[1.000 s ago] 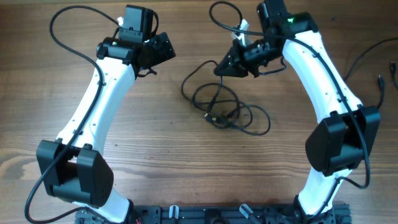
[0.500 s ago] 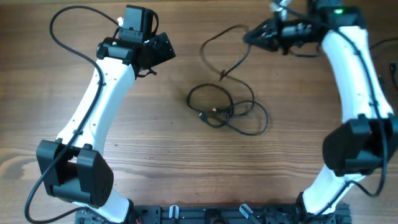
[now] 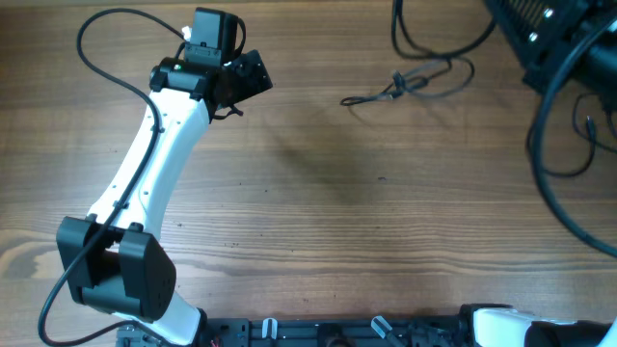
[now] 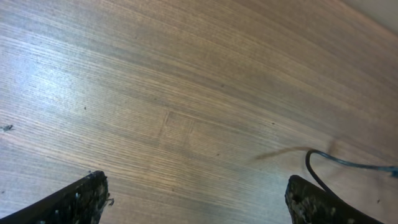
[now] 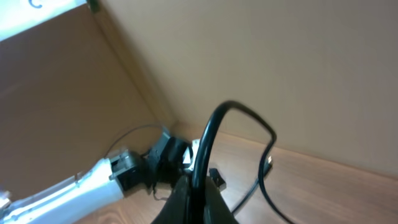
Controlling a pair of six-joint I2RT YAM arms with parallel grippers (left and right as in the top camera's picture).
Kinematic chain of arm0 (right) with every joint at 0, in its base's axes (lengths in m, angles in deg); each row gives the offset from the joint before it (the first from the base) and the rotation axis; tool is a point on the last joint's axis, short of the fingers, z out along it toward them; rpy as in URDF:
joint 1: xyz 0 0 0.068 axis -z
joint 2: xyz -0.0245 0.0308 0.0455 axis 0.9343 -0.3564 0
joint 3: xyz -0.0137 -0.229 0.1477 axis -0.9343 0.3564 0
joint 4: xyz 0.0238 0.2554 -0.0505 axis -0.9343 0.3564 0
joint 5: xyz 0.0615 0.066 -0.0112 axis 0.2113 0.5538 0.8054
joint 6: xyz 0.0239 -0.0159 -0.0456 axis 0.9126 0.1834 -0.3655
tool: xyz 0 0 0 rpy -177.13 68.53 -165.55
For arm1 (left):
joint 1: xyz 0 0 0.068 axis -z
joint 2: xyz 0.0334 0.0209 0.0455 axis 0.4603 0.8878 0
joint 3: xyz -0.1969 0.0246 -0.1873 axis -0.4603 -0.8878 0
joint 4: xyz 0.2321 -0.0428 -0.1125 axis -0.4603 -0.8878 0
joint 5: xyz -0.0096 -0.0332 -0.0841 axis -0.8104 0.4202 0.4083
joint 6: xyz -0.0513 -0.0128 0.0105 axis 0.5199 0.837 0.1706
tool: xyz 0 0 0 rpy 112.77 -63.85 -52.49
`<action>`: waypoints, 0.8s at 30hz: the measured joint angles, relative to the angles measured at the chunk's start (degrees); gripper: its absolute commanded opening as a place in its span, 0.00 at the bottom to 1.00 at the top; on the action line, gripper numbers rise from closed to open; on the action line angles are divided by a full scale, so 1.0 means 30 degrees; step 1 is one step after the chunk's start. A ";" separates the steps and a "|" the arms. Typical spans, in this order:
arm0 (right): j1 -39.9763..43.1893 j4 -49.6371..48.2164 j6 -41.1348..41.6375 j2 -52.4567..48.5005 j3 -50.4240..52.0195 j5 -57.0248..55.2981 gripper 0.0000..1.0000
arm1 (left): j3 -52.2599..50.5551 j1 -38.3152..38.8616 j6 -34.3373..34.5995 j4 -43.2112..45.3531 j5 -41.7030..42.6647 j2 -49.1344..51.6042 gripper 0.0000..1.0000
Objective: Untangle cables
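Observation:
The cable held up in my right gripper is now free of the other one (image 3: 410, 83), which is dropping to the table (image 3: 397, 159) below, so I should put it down at the right, by the cable already lying there, and then grip the other one.
The thin black cable hangs in a narrow tangle above the back right of the table, with a loop (image 3: 424, 48) rising toward my right arm (image 3: 545, 39). That arm is lifted close to the overhead camera and shows only as a dark blur. In the right wrist view my right gripper (image 5: 199, 190) is shut on a black cable (image 5: 214, 127) that arches above it and hangs down clear of the table. My left gripper (image 4: 199, 202) is open over bare wood, nothing between its fingertips (image 4: 81, 198), with a bit of cable (image 4: 339, 163) to its right.
The left arm (image 3: 145, 183) stretches from the front left to the back left of the wooden table (image 3: 318, 212). Thick black arm wires (image 3: 554, 183) hang across the right side. Another dark cord end (image 3: 588, 125) lies at the far right. A brown wall (image 5: 280, 62) stands behind.
My right arm has risen and swung to the back right with the cable in its grip. The cable has been lifted from the table's middle and pulled into a narrow tangle. The left arm stayed put.

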 measured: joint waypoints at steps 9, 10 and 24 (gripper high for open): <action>-0.2361 0.4291 -0.5078 -0.6295 0.0670 -0.7089 0.04 | 0.0000 0.0000 0.0000 -0.0015 -0.0007 0.0000 0.93; -0.2353 0.3534 -0.5158 -0.7329 0.0707 -0.8961 0.04 | 0.0000 0.0000 -0.0007 -0.0022 0.0000 0.0000 0.93; -0.1486 -0.2477 -0.2827 0.0809 -0.2754 -1.7143 0.04 | 0.0000 0.0000 0.0000 0.0022 -0.0007 0.0000 0.93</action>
